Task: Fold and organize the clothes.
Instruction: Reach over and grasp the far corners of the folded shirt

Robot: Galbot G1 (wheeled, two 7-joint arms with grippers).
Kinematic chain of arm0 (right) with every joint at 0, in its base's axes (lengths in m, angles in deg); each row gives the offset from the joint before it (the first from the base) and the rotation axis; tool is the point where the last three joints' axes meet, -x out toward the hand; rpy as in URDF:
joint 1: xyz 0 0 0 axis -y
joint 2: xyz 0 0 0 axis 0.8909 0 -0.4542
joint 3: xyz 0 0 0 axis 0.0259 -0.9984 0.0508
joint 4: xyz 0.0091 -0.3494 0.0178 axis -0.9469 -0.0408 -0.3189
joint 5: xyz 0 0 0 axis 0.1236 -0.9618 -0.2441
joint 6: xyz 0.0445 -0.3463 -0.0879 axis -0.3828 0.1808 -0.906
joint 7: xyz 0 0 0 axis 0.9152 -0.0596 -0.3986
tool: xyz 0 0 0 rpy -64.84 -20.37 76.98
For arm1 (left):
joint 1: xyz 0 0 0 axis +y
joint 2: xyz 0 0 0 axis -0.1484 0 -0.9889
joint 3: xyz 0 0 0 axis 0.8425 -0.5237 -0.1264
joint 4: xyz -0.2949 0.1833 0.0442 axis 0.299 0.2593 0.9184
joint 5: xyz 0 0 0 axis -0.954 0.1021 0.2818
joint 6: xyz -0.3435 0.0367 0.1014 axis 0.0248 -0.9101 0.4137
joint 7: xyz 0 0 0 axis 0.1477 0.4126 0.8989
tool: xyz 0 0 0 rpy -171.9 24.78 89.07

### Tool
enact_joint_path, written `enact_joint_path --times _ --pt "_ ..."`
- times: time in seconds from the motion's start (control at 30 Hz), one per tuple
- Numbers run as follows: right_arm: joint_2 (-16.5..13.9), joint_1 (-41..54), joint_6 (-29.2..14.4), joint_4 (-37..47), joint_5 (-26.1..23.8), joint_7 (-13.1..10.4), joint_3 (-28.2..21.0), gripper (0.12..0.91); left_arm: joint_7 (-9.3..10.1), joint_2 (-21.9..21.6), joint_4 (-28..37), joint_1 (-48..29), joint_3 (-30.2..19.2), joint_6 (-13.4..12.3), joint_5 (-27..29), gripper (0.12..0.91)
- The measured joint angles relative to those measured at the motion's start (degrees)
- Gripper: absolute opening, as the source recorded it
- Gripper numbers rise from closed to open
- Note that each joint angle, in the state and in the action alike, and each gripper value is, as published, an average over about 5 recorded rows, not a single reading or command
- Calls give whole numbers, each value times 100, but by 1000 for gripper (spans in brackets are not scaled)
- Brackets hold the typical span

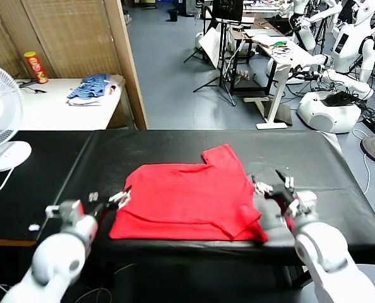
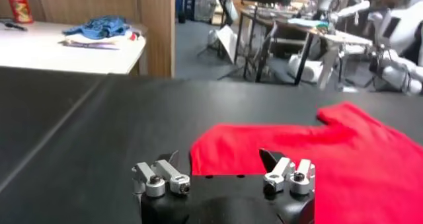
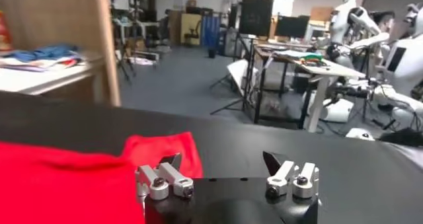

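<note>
My gripper will bring the sleeve over along with the red T-shirt's far edge when it folds the T-shirt toward me, because the sleeve sticks out past that edge.
The red T-shirt lies folded on the black table, plain side up, with one sleeve sticking out toward the far side. My left gripper hovers at the shirt's left edge, open, with nothing between its fingers. At the shirt's right edge my right gripper is open too and holds nothing. The left wrist view shows the shirt just beyond the open left gripper. From the right wrist, the sleeve sits beside the open right gripper.
A white fan stands at the table's left end. Behind it, a white side table carries a blue-and-white striped clothing pile and a red can. Other robots and desks fill the room beyond.
</note>
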Motion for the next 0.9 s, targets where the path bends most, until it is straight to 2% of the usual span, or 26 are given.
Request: enact_joint_path --times 0.23,0.47,0.63,0.77,0.83,0.9 --pt "556 1080 262 1339 107 30 -505 798 -87 226 1459 -1344 -593 223 -169 798" --pt "920 1498 397 2080 98 39 -578 798 -266 445 2451 -2140 -1008 537 -197 798" --pt "989 1561 405 2322 79 58 -552 798 -352 509 2777 -2327 -1118 699 -83 798" --pt "1038 1577 404 2434 52 127 -530 792 -502 482 2787 -2319 -1121 755 -64 794" --pt "1059 1580 397 2470 30 164 -520 750 -574 478 2756 -2297 -1128 742 -31 760" --pt "1077 1580 383 2496 2 191 -511 675 -629 490 2730 -2282 -1140 722 9 696"
